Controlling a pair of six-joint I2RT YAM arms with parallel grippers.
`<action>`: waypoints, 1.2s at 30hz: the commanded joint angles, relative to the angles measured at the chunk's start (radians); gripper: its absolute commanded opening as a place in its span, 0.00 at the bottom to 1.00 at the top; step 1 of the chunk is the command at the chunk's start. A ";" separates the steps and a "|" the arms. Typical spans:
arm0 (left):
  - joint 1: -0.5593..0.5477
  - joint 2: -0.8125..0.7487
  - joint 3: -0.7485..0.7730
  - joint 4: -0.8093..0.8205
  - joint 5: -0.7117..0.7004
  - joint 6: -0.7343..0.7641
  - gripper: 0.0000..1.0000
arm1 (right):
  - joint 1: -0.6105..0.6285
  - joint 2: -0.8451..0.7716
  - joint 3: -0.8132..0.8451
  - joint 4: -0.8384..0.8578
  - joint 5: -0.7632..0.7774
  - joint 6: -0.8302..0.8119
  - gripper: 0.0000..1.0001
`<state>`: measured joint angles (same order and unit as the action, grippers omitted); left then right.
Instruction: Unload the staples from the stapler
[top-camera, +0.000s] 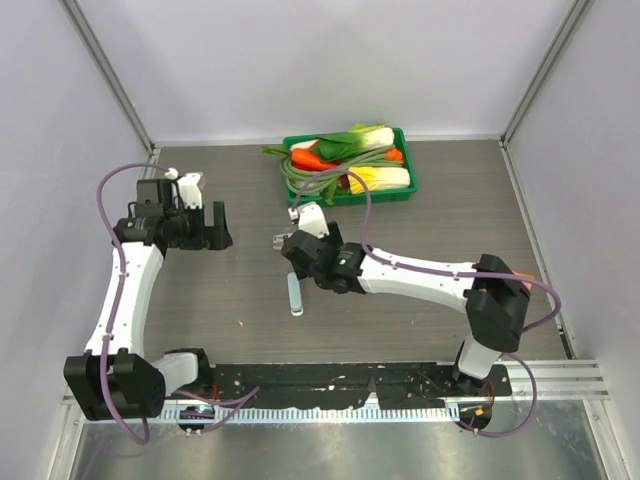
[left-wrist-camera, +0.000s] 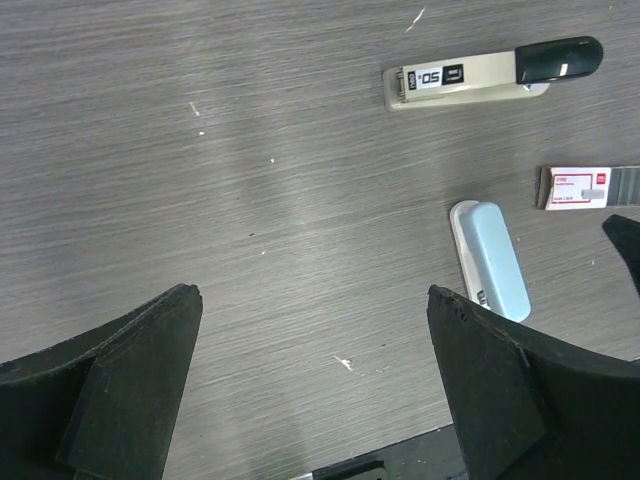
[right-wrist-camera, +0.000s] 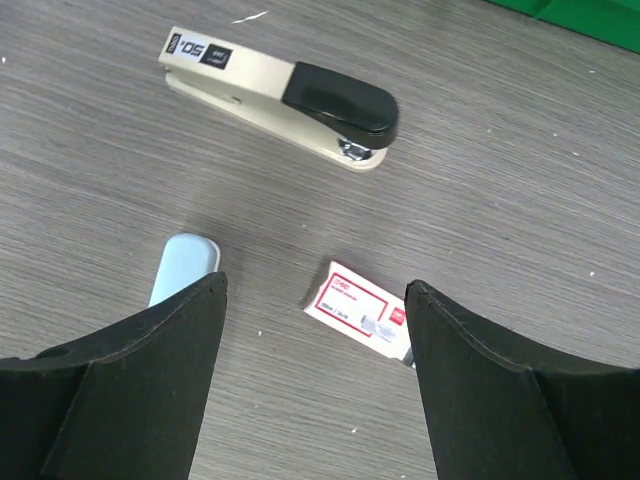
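Observation:
I can see that the pale blue stapler (top-camera: 294, 289) lies clear of the packet, so I go on moving my open right gripper toward its near end (top-camera: 297, 308) until the fingers are on both sides of it.
The pale blue and white stapler (top-camera: 296, 295) lies closed on the wood-grain table. It also shows in the left wrist view (left-wrist-camera: 490, 260), and in the right wrist view (right-wrist-camera: 184, 266) partly behind my left finger. My right gripper (right-wrist-camera: 316, 282) is open and empty, hovering above the table just beyond the stapler's far end (top-camera: 288, 252). My left gripper (left-wrist-camera: 313, 291) is open and empty, well to the stapler's left (top-camera: 215, 228). A grey ribbed strip (left-wrist-camera: 625, 180), possibly staples, juts from a white-and-red packet. Tiny pale specks (left-wrist-camera: 345, 362) dot the table.
A larger beige stapler with a black cap (right-wrist-camera: 280, 95) lies beyond the blue one. The white-and-red packet (right-wrist-camera: 358, 302) lies under my right gripper. A green tray (top-camera: 409, 172) of toy vegetables stands at the back. Grey walls enclose the table.

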<state>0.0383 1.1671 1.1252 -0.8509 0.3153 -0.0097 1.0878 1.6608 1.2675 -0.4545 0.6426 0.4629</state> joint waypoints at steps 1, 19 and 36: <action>0.041 -0.014 -0.016 -0.005 0.051 0.036 1.00 | 0.029 0.082 0.099 -0.015 0.017 -0.021 0.77; 0.133 -0.024 -0.102 0.000 0.108 0.108 1.00 | 0.064 0.191 0.050 0.128 -0.323 0.014 0.77; 0.132 -0.067 -0.113 -0.053 0.125 0.165 1.00 | 0.098 0.214 -0.025 0.120 -0.310 0.094 0.63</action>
<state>0.1665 1.1263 1.0035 -0.8833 0.4129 0.1246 1.1767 1.8729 1.2449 -0.3645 0.3161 0.5293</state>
